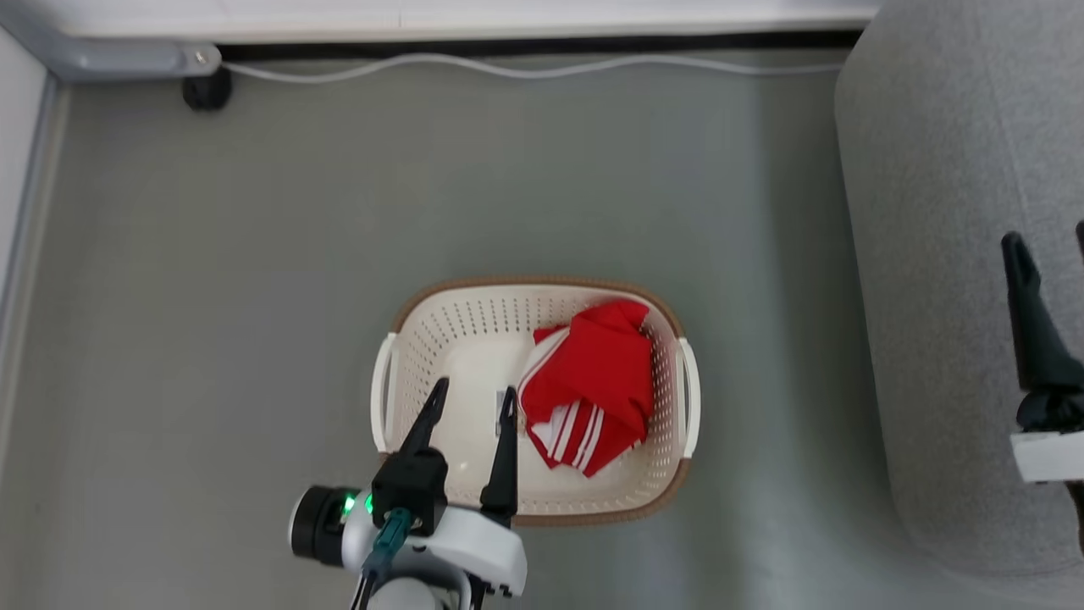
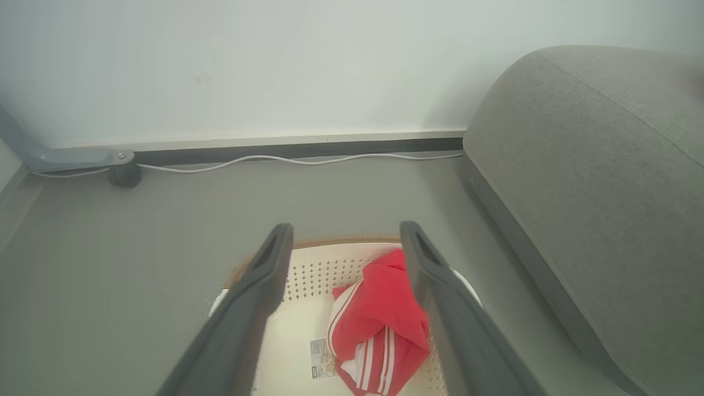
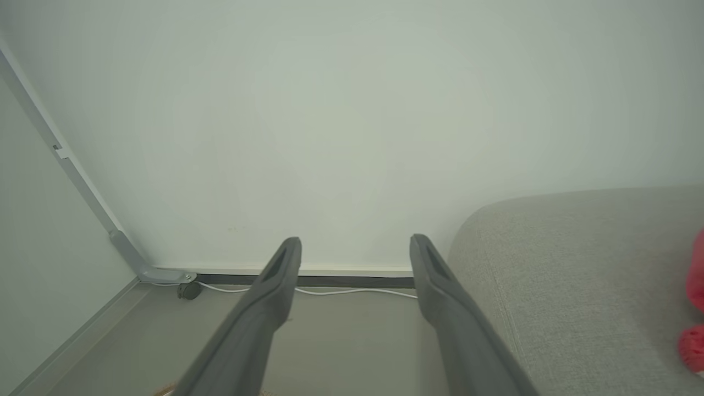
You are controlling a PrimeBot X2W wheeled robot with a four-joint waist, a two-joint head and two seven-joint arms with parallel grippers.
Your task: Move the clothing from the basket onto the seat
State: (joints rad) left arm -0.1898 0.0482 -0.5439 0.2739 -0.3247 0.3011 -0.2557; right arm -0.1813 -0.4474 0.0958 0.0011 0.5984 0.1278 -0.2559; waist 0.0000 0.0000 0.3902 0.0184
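The red clothing (image 1: pixel 606 364) is lying in loose folds over its striped edge (image 1: pixel 571 431), so it will drop open and hang down when I pick it up.
The cream basket (image 1: pixel 542 283) stands on the floor with one red, white-striped piece of clothing (image 1: pixel 593 381) bunched in its right half. My left gripper (image 1: pixel 474 391) hangs open over the basket's left half, just left of the garment and apart from it. In the left wrist view the open fingers (image 2: pixel 346 228) frame the clothing (image 2: pixel 379 319) and the basket's wall (image 2: pixel 308 275). My right gripper (image 1: pixel 1048 237) is open over the grey seat (image 1: pixel 957 254), holding nothing. In the right wrist view, red clothing (image 3: pixel 694 308) lies on the seat (image 3: pixel 577 275), right of the open gripper (image 3: pixel 356 242).
A paper label (image 2: pixel 320 357) lies on the basket's floor. A white cable (image 1: pixel 525 69) runs along the wall's base. A grey frame leg with a black foot (image 1: pixel 206 89) stands at the far left. Grey floor surrounds the basket.
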